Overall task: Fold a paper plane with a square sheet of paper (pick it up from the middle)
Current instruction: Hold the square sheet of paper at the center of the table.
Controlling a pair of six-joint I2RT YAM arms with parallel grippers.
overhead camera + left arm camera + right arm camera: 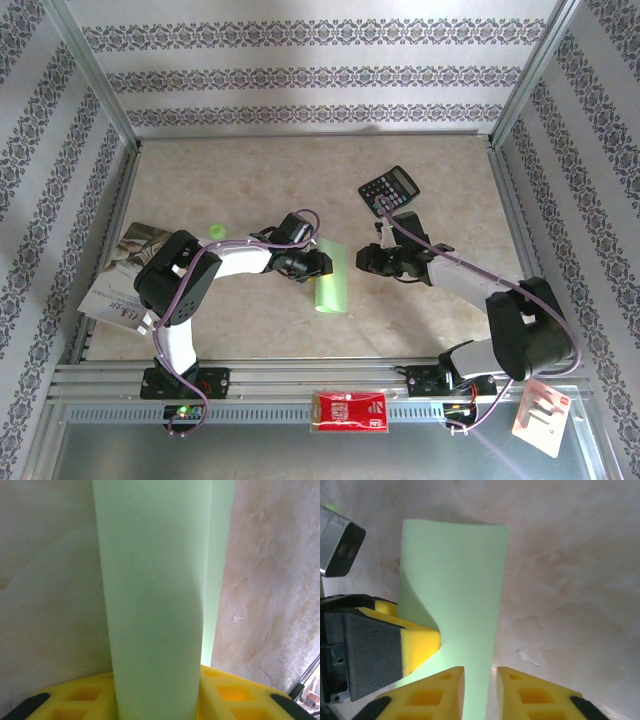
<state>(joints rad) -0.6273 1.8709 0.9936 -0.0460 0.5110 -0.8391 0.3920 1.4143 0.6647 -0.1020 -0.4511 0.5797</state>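
Only my left gripper is holding the paper's rounded fold (321, 296). My right gripper should grip the paper's opposite edge (346, 275) before my left gripper moves along the paper.
The square sheet of paper (332, 285) is light green and lies in the middle of the table, folded over into a long strip with a rounded fold. My left gripper (316, 263) is at the strip's long left edge. In the left wrist view the paper (155, 580) runs up between the yellow fingers (235, 690) and hides the gap, but the gripper (157, 682) is part open around it. My right gripper (480, 672) hovers over the paper's right edge (460, 570) with its jaws a narrow gap apart. The left finger (417, 642) presses into the fold. A paper plane is out of view.
A black calculator (388, 188) lies behind the right gripper. A magazine (128, 272) sits at the left edge, with a small green dot (215, 231) near it. A red-and-white packet (350, 410) and a white card (545, 415) rest on the front rail.
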